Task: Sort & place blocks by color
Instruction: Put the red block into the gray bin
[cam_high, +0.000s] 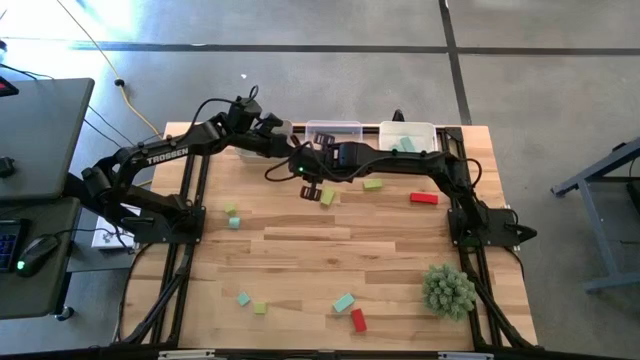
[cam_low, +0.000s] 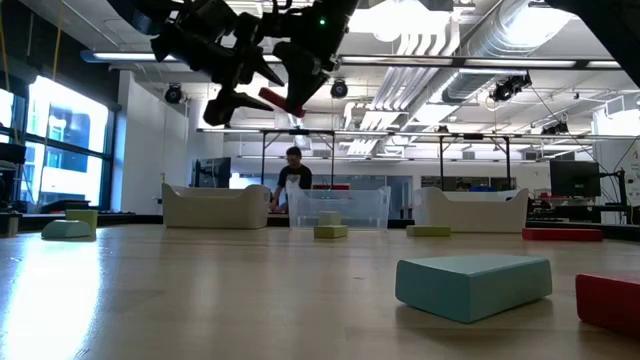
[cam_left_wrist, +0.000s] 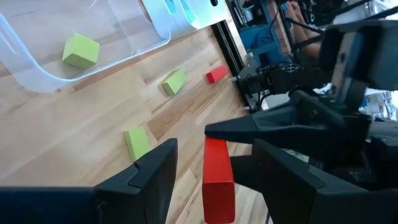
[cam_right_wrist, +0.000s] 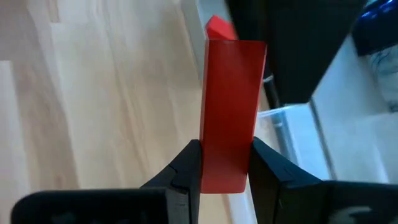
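The bin with red blocks (cam_low: 215, 208) is on my left gripper's side, so my left gripper should grab the red block's loose end (cam_left_wrist: 219, 200) before my right gripper opens.
A red rectangular block (cam_right_wrist: 231, 93) is in the air above the far middle of the table, held by my right gripper (cam_high: 308, 168), which is shut on it. My left gripper (cam_left_wrist: 214, 152) is open. Its two fingers stand on either side of the block's free end (cam_left_wrist: 217, 180), with a gap on each side. The low view shows both grippers high over the table with the red block (cam_low: 278, 100) between them. Other blocks lie on the wood: yellow-green (cam_high: 327, 197), (cam_high: 373, 184), red (cam_high: 423, 198), teal (cam_high: 344, 302). My right gripper pinches the red block between its two fingers (cam_right_wrist: 189, 168) at one end (cam_right_wrist: 224, 171). It reaches in from the table's right side, and the block's long body sticks out forward past the fingertips. The block is lifted clear of the table.
Three bins stand along the far edge: a white one (cam_low: 210, 205), a clear one (cam_high: 335, 130) holding a yellow-green cube (cam_left_wrist: 81, 51), and a white one (cam_high: 407, 135) holding a teal block. A spiky green plant ball (cam_high: 448, 290) sits near right. More blocks lie near left (cam_high: 234, 222) and near middle (cam_high: 358, 320).
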